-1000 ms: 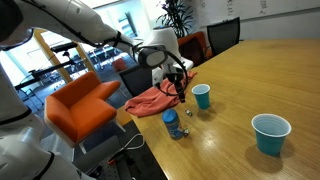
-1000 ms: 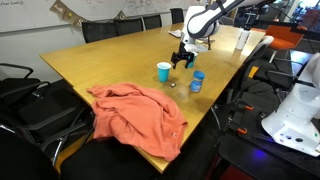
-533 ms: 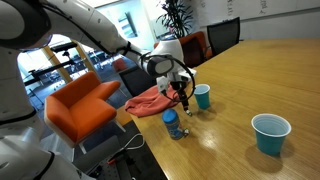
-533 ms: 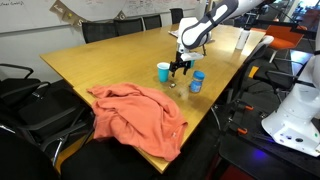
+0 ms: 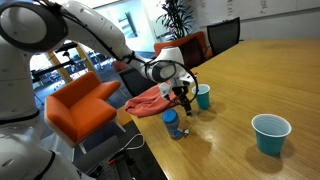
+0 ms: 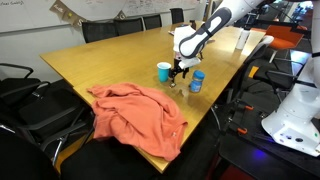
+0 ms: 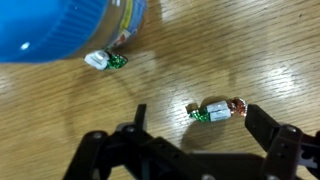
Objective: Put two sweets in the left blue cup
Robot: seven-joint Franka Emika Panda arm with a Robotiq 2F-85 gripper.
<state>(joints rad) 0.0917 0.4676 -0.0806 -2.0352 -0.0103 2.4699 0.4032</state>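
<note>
My fingers are open with the green and copper sweet (image 7: 217,110) in the gap between them, and the sweet lies clear of the darker blue container (image 7: 100,25). My gripper keeps going down and closes there.
In the wrist view a small wrapped sweet (image 7: 215,111) with green and copper ends lies on the wooden table, between my open gripper's (image 7: 193,126) two dark fingers. A second sweet (image 7: 104,61) lies beside the base of the darker blue container (image 7: 60,25). In both exterior views the gripper (image 5: 184,101) (image 6: 177,72) hangs low over the table, between the small light teal-blue cup (image 5: 202,96) (image 6: 163,71) and the darker blue container (image 5: 171,123) (image 6: 197,81). The sweets are too small to make out there.
An orange cloth (image 5: 150,100) (image 6: 140,115) lies at the table's edge near the gripper. A much larger teal cup (image 5: 270,133) stands farther along the table. Chairs, one of them orange (image 5: 80,105), stand around the wooden table (image 6: 100,62).
The gripper has come down towards the table, closer to the spot between the small teal-blue cup and the darker blue container. Cups and cloth have not moved.
</note>
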